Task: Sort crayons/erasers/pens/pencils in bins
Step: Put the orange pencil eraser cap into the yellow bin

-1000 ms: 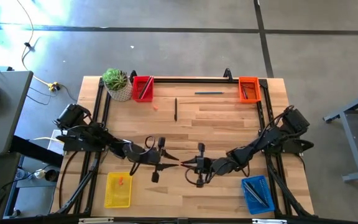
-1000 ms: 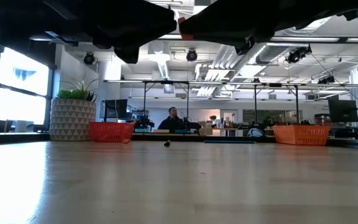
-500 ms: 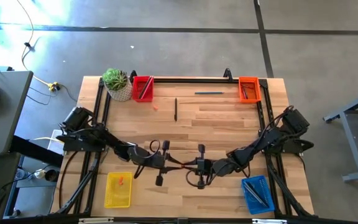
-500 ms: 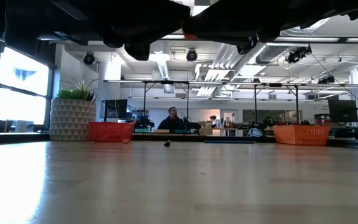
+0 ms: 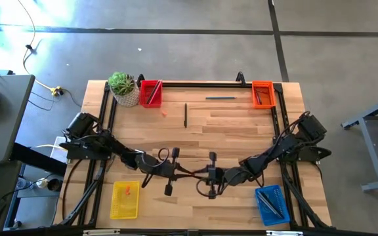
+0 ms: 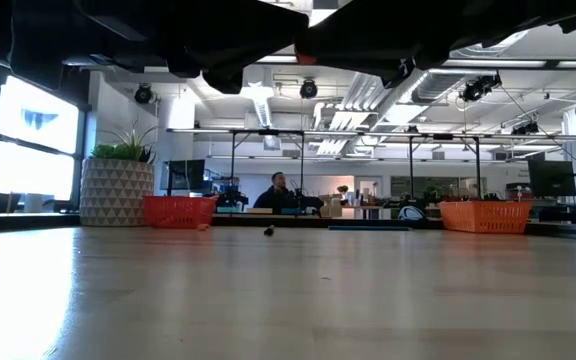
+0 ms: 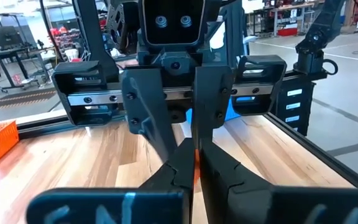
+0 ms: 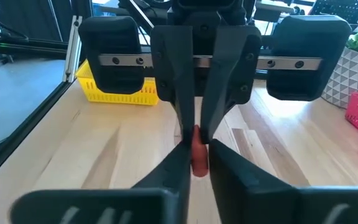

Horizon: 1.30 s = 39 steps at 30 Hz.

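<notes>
Next, my right gripper lets go of the orange eraser cap (image 8: 199, 154) before my left gripper carries it to the yellow bin (image 5: 125, 200). Both grippers are pinching the eraser cap, and the bin is closer to my left gripper.
A short red-orange eraser cap hangs above the table's near middle between my two grippers, which meet tip to tip. My left gripper (image 5: 184, 172) comes from the left and my right gripper (image 5: 198, 174) from the right. Both are shut on the eraser cap, which shows in the left wrist view only as an orange sliver (image 7: 196, 173). The red bin (image 5: 151, 92) and orange bin (image 5: 262, 93) stand at the far edge. The yellow bin (image 5: 125, 199) and blue bin (image 5: 270, 204) stand at the near edge. My left gripper pinches one end of the eraser cap between its two fingertips. It comes level from the table's left, along the eraser cap, which is clear of the table. My right gripper pinches the eraser cap's other end (image 8: 198, 163) between its two fingertips. It comes level from the table's right, along the eraser cap.
A white pot with a green plant (image 5: 124, 88) stands beside the red bin. A black pen (image 5: 185, 115), a teal pen (image 5: 220, 98) and another small orange eraser cap lie on the far half of the table. A person (image 6: 278, 190) sits in the room beyond.
My left gripper has gone toward the table's right edge until its fingertips meet my right gripper's at the held eraser cap, then kept still. My right gripper has stayed in place.
</notes>
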Each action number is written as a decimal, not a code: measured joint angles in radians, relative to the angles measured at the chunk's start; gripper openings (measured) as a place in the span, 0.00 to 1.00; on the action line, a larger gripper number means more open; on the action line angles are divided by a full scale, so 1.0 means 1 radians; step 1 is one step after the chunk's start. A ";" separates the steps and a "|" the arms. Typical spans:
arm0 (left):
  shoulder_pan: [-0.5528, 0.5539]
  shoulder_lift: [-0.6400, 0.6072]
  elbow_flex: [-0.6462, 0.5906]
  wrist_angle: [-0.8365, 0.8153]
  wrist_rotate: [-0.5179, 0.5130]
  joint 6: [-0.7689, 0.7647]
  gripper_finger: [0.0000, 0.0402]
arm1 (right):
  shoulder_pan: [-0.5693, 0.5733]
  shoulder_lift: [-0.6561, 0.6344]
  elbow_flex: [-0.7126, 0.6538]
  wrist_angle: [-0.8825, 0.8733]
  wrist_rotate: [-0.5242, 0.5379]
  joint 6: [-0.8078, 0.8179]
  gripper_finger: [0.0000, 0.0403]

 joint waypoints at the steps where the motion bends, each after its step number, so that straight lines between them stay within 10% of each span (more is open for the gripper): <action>1: 0.000 0.000 0.000 -0.001 0.000 0.000 0.00 | 0.000 0.000 0.000 0.000 0.002 -0.001 0.15; 16: -0.001 -0.011 -0.002 -0.083 -0.049 0.045 0.00 | -0.002 0.000 0.001 -0.085 0.060 0.057 0.56; 26: 0.001 -0.102 -0.003 -0.182 -0.086 0.088 0.00 | 0.000 -0.004 0.005 -0.083 0.023 0.060 0.58; 39: -0.027 -0.396 -0.003 -0.717 -0.106 0.011 0.00 | 0.000 -0.004 0.004 -0.090 -0.003 0.062 0.57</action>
